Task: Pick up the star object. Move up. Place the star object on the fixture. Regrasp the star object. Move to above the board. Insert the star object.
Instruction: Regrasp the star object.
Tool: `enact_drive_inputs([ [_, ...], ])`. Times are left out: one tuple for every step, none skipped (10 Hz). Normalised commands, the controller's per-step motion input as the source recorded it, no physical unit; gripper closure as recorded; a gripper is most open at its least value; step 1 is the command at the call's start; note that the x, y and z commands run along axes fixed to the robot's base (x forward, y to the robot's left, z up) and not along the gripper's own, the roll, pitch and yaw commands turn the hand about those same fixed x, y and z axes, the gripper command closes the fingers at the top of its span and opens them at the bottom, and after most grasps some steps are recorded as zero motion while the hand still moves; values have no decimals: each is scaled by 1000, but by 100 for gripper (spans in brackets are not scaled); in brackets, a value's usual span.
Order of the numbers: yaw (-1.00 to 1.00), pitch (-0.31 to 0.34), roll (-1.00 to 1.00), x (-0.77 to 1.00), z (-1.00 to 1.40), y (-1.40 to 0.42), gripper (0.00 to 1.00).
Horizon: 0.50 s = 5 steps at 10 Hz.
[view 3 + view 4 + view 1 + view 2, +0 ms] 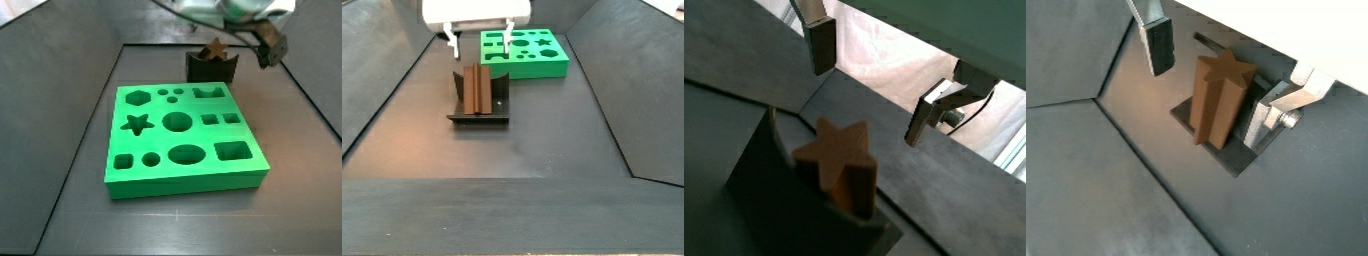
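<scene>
I expect the green board [186, 140] to slide a little to the side when I push the star object into the board's star-shaped hole, because open floor [86, 172] is all around the board.
The star object [1220, 95], a long brown wooden prism with a star end face, stands on end on the dark fixture [476, 116]. In a side view the star object [214, 50] sits beyond the far edge of the green board [181, 135]. My gripper [477, 47] is open just above the star object [476, 90], one finger to each side and neither touching it. In both wrist views the fingers [820, 45] stand wide apart, and the star object [838, 160] shows past their tips. The board's star-shaped hole [135, 124] is uncovered.
Dark sloping walls [382, 110] enclose the grey floor on both sides. The board [529, 55] lies just past the fixture, close to the gripper. A pale surface [885, 60] shows beyond the enclosure's edge in a wrist view.
</scene>
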Motion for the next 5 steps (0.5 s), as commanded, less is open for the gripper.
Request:
enact_drive_inputs([
  [3,-33,69,117,-1000,28,0],
  [2,-25,67,124,-1000,22,0],
  [4,-12,64,111,-850,12,0],
  [9,-8,62,91,-663,5,0],
  [15,-2,60,85,-521,3,0],
])
